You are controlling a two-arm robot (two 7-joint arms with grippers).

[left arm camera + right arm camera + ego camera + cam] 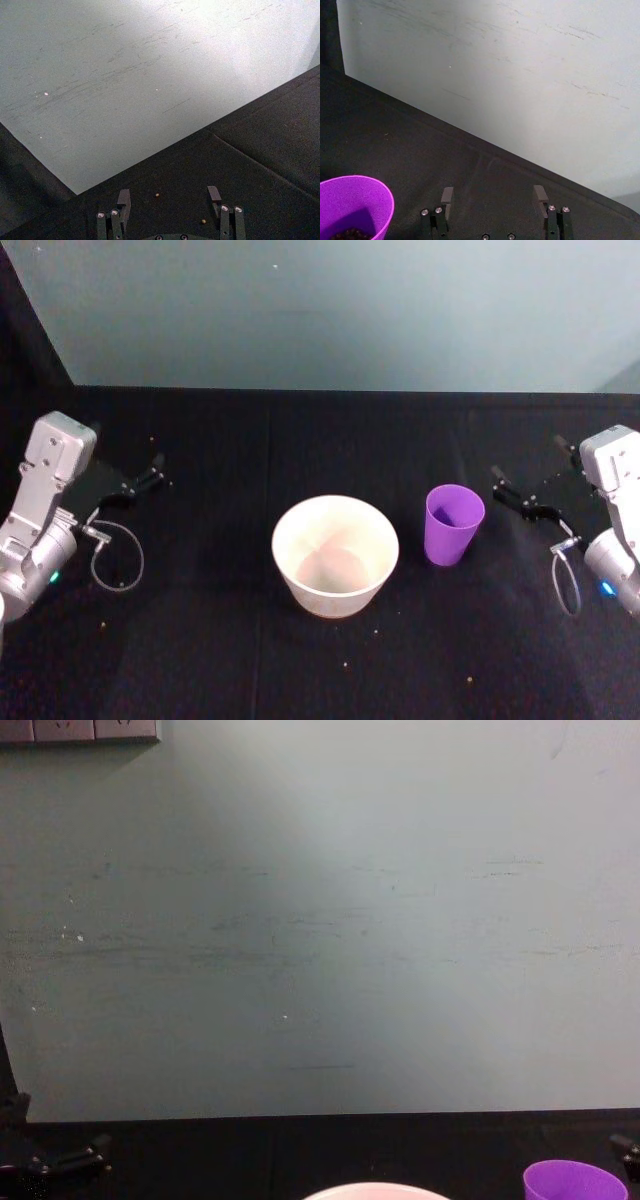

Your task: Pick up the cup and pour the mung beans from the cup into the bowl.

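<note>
Mung beans (351,234) will pour out in a thin stream when the robot tips the purple cup (357,206), because they sit loose and low in it.
The purple cup (454,524) stands upright on the black table, just right of the wide pale bowl (335,595). In the right wrist view, dark mung beans (350,234) lie at the bottom of the cup (355,202). My right gripper (525,462) hovers open a short way right of the cup, with nothing between its fingers (447,196). My left gripper (160,470) sits open at the far left, well away from the bowl. The bowl's inside looks bare. The cup rim (575,1182) and bowl rim (375,1190) peek in at the chest view's lower edge.
A pale wall (330,310) closes off the back of the table. A few loose beans (157,194) are scattered on the black cloth, some near the front edge (345,665). Cable loops hang by both wrists (120,560).
</note>
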